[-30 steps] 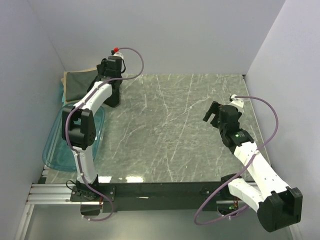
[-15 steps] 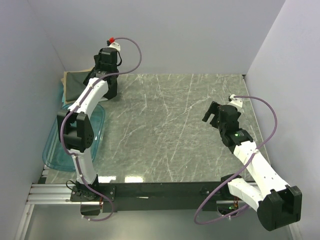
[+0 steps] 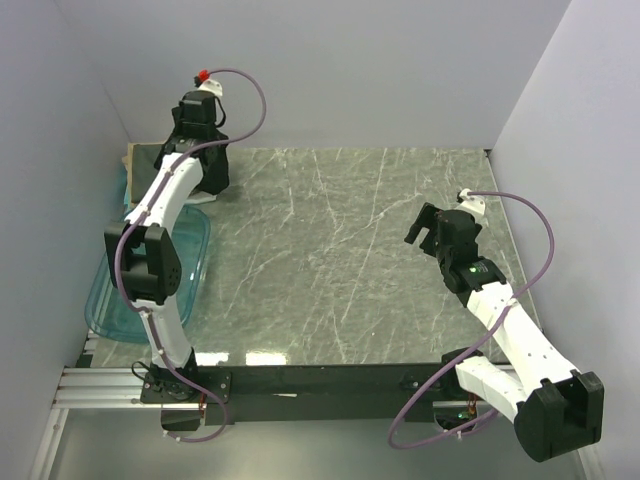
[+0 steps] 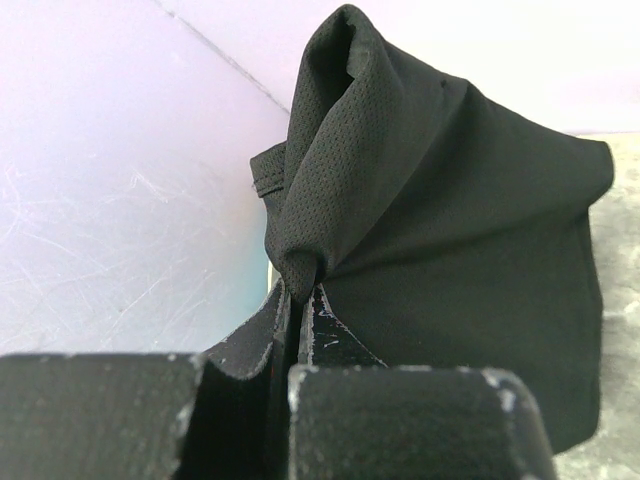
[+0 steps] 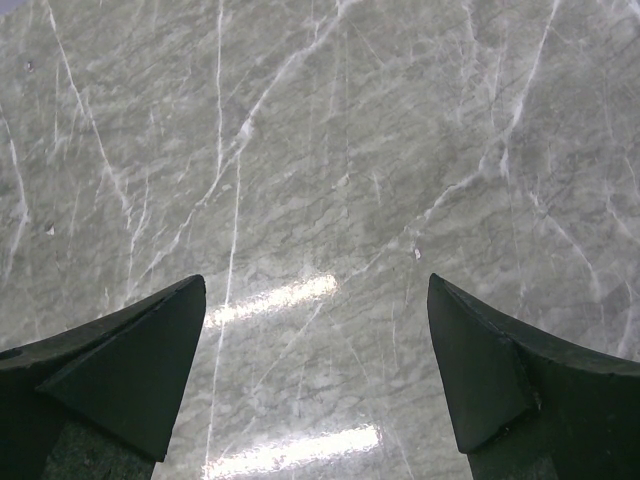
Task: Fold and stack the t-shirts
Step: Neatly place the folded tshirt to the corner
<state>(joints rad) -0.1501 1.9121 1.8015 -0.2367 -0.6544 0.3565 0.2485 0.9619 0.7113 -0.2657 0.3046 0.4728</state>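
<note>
The black t-shirt's loose end (image 3: 215,176) is over the stack's inner edge, so my left gripper keeps going toward the side wall and lets go above the uncovered grey-green t-shirt (image 3: 144,168).
My left gripper (image 4: 298,292) is shut on a bunched fold of the black t-shirt (image 4: 440,200), which hangs down from the fingers as dark mesh cloth. In the top view this gripper (image 3: 205,158) is at the far left corner of the table, with the black t-shirt (image 3: 212,180) draped below it. Just to its left lies a folded dark grey-green t-shirt (image 3: 143,166), partly hidden by the arm. My right gripper (image 3: 424,226) hovers open over bare marble at the right, with nothing between its fingers (image 5: 130,370).
A clear blue plastic tub (image 3: 105,295) sits along the table's left edge, under my left arm. White walls close in the back and both sides. The marble tabletop (image 3: 340,240) stretches between the arms.
My left arm has swung toward the back left corner, carrying the black t-shirt with it. The right arm has stayed put.
</note>
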